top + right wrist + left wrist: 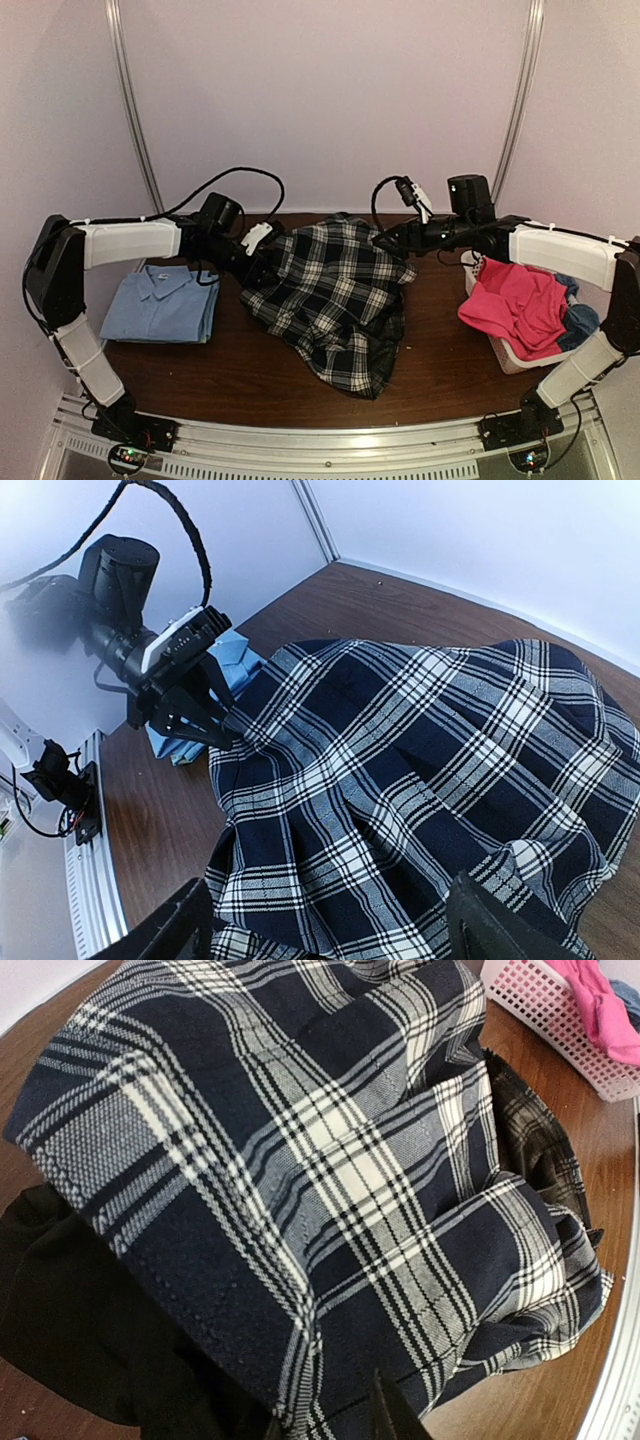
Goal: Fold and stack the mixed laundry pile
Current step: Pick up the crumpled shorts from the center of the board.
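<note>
I should take the shorts (302,262) with my right gripper near my left gripper and lift them to hang, since the plaid shorts lie crumpled over their own dark inside (85,1325).
The black-and-white plaid shorts lie crumpled in the middle of the table and fill most of the left wrist view (330,1160). My left gripper (262,262) is shut on the shorts' left edge, as the right wrist view shows (222,730). My right gripper (388,243) is open, its fingers wide apart over the shorts' far right part (400,780). A folded light blue shirt (160,305) lies flat at the left. The hot-pink trousers (515,300) and a duller blue cloth (580,322) sit in the basket.
The white lattice basket (507,352) stands at the table's right edge; it also shows in the left wrist view (540,1010). Bare brown table (250,375) lies in front of the shorts. A metal rail (330,450) runs along the near edge.
</note>
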